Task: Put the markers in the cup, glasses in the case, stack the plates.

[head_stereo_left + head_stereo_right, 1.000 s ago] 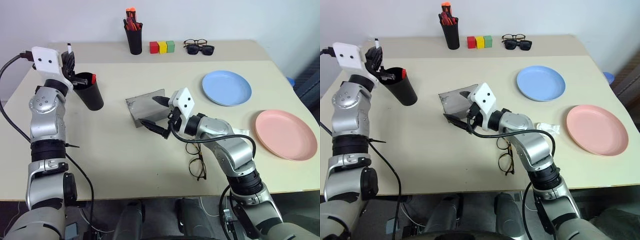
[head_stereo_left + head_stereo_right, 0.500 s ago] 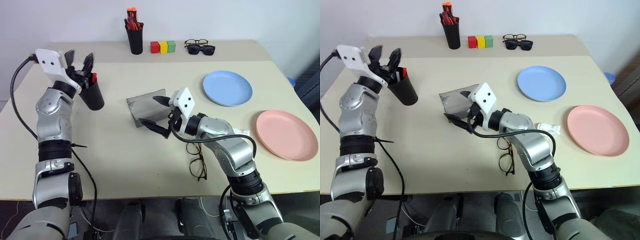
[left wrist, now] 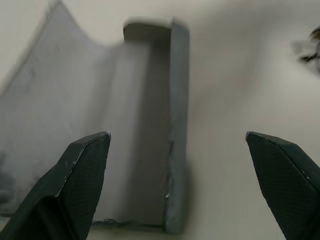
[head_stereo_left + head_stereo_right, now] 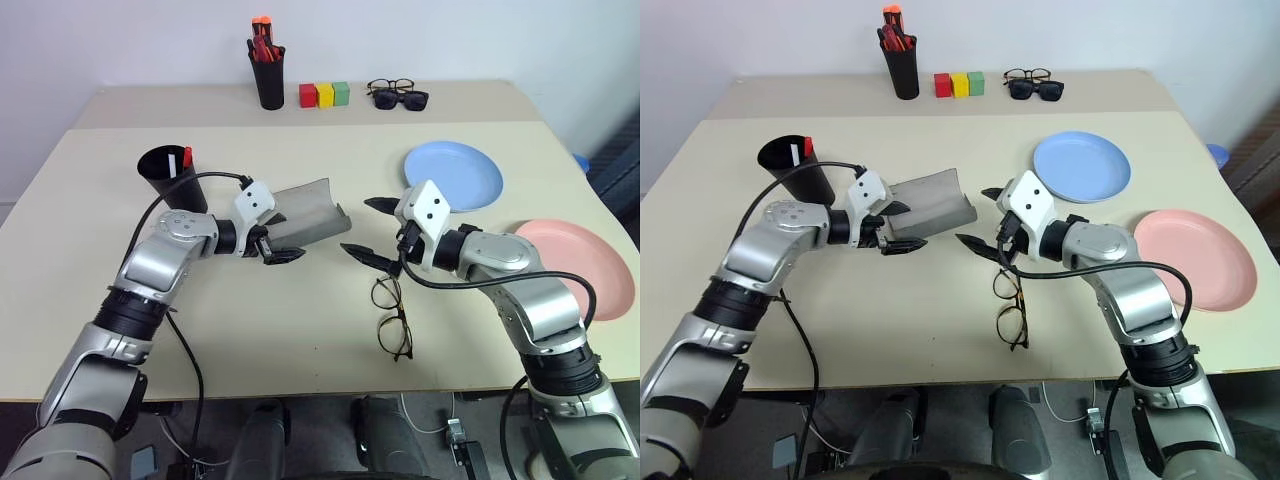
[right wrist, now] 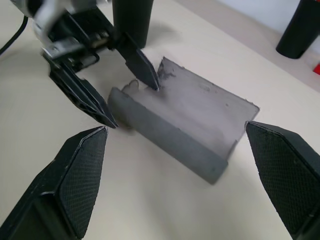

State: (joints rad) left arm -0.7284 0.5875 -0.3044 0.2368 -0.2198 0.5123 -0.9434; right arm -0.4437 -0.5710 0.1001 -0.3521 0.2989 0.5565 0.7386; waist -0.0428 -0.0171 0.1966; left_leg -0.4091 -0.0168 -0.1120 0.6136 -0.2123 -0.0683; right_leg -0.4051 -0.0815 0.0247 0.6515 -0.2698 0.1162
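Note:
The tortoiseshell glasses [image 4: 388, 314] will stay compact and fit in the case when I lift them over, because the folded legs [image 4: 404, 322] are close along the lenses.
The grey case [image 4: 308, 209] lies open at mid table. My left gripper [image 4: 280, 237] is open, with a finger on either side of the case's left end [image 5: 125, 102]. My right gripper [image 4: 368, 227] hangs open just right of the case, above the tortoiseshell glasses [image 4: 392, 315], which lie on the table. The black cup [image 4: 172, 183] stands at the left with the red marker [image 4: 187, 158] and the white marker [image 4: 172, 161] in it. The blue plate [image 4: 453, 176] and the pink plate [image 4: 572, 268] lie apart on the right.
A black pen holder [image 4: 268, 78] with orange-red pens, three coloured blocks [image 4: 324, 94] and dark sunglasses [image 4: 401, 98] line the back of the table. The table's front left is bare.
My left gripper opened over the cup, leaving the white marker in it, then swung right and down to the case's left end. My right gripper drew back to the right, off the case.

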